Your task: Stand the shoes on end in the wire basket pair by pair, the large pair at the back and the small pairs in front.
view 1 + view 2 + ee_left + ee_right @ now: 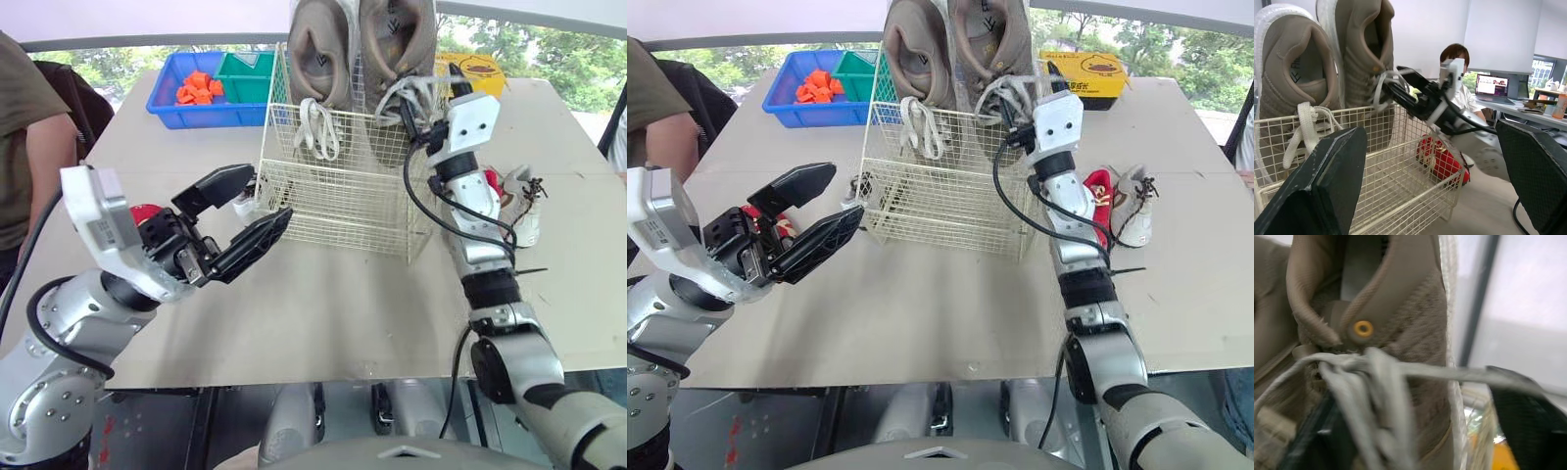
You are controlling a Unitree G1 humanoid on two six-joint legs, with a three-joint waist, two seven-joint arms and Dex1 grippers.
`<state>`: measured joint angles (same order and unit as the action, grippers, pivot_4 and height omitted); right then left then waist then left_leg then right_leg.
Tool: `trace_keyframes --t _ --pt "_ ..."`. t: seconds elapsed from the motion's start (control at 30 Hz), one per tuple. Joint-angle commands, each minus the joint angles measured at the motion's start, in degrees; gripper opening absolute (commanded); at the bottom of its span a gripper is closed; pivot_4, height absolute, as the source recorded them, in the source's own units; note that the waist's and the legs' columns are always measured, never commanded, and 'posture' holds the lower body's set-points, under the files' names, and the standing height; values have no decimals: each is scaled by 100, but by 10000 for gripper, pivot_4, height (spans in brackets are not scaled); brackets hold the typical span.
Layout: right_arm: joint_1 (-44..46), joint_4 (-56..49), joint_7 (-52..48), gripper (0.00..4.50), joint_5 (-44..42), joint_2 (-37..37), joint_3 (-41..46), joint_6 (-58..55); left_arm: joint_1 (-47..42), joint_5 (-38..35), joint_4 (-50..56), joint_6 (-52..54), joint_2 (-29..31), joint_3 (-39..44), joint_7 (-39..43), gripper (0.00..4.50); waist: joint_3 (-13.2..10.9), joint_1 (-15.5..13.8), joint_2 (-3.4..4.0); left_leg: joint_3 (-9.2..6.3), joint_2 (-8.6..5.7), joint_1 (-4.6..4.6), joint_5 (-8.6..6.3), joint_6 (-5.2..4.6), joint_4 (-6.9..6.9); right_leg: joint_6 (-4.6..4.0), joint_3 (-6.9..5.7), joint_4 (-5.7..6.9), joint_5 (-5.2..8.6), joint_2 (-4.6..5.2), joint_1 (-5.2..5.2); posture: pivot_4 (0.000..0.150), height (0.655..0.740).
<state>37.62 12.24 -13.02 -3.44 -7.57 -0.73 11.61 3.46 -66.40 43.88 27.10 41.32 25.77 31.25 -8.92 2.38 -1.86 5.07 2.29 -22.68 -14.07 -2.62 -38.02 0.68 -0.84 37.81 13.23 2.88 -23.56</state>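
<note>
A white patch (243,205) shows between my left gripper and the wire basket, so the small white shoe's mate (244,199) should be there, mostly hidden.
The large taupe pair (358,44) stands on end at the back of the white wire basket (338,186), laces hanging over the rim. My right gripper (416,110) is open at the right shoe's grey laces (1366,377), which run across between its fingers. My left gripper (266,196) hovers open and holds nothing, just off the basket's front left corner. A small red shoe (147,213) lies on the table behind that hand. Another small red shoe (1099,191) and a small white shoe (1133,204) lie right of the basket, beside my right forearm.
A blue bin (196,93) of orange pieces and a green bin (245,73) sit at the back left. A yellow box (475,70) is at the back right. A person (24,137) stands at the table's left edge.
</note>
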Motion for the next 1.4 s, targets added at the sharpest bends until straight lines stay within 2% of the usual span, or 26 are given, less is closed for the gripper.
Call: trace_keyframes --t 0.03,0.2,0.3,0.43,0.53,0.63,0.7,0.87,1.07,1.2,1.27,1.4 --pt "-403 -1246 -770 43952 -821 -307 -99 -1439 -21 1 23 -65 -14 4 37 45000 -7 1 12 1 0 -2 0 0 1 0 0 -2 0 1 -2 1500 7400" --pt "-672 -2616 -1562 43952 -1740 -1089 146 -2675 106 96 -156 -60 -184 90 -354 45000 -30 -39 49 2 -3 -22 0 -1 27 1 -1 -21 1 3 -24 1500 7400" --pt "-804 -3040 -2547 43952 -2484 -1933 459 -3134 201 41 -531 74 -298 307 -871 45000 -42 -74 63 6 -6 -31 11 -18 63 3 -2 -46 1 -2 -37 1500 7400" --pt "-973 -3519 -3999 43952 -3937 -3172 825 -4139 208 -246 -1203 623 -98 645 -1615 45000 -48 -129 62 5 1 -38 16 -32 89 6 -9 -89 1 -18 -38 1500 7400" --pt "-1112 -3932 -4590 43952 -4677 -3831 972 -4724 92 61 -1556 956 250 652 -1721 45000 -71 -172 52 -4 6 -48 16 -33 93 9 -19 -98 2 -24 -40 1500 7400" --pt "-1219 -4335 -4475 43952 -4992 -3958 948 -4940 33 351 -1725 1099 444 510 -1593 45000 -74 -176 46 -17 6 -68 15 -33 89 9 -35 -104 2 -21 -51 1500 7400" --pt "-1356 -4633 -4342 43952 -4858 -3946 862 -4879 -183 637 -1875 1205 461 188 -1648 45000 -75 -185 44 -21 6 -101 16 -32 75 8 -38 -104 2 -19 -77 1500 7400" --pt "-1705 -5193 -4073 43952 -5122 -4076 1100 -4997 -1160 1634 -2669 1238 284 -807 -1677 45000 -80 -325 35 -21 -4 -116 17 -33 60 9 -44 -101 0 -8 -83 1500 7400" --pt "-1835 -5620 -3438 43952 -5394 -4118 1293 -5141 -2222 2679 -3974 1034 -4 -1751 -1068 45000 -85 -326 23 -28 -5 -119 18 -33 60 20 -52 -99 -6 -11 -83 1500 7400" --pt "-2075 -5757 -3246 45000 -5464 -4197 1453 -5135 -2583 2933 -4454 937 -257 -2026 -418 33304 -85 -344 22 -32 -5 -120 19 -32 60 26 -62 -99 -9 -11 -81 1500 7400" --pt "-2160 -5797 -3199 45000 -5461 -4250 1492 -5108 -2605 2954 -4528 990 -340 -2007 -241 22277 -84 -326 21 -33 -5 -120 19 -32 58 26 -64 -99 -9 -10 -79 1500 7400" --pt "-2246 -5783 -3106 45000 -5462 -4271 1551 -5063 -2537 3019 -4468 968 -429 -1910 -5 5550 -83 -320 21 -40 -5 -119 19 -33 53 31 -64 -94 -12 -11 -77 1500 7400"
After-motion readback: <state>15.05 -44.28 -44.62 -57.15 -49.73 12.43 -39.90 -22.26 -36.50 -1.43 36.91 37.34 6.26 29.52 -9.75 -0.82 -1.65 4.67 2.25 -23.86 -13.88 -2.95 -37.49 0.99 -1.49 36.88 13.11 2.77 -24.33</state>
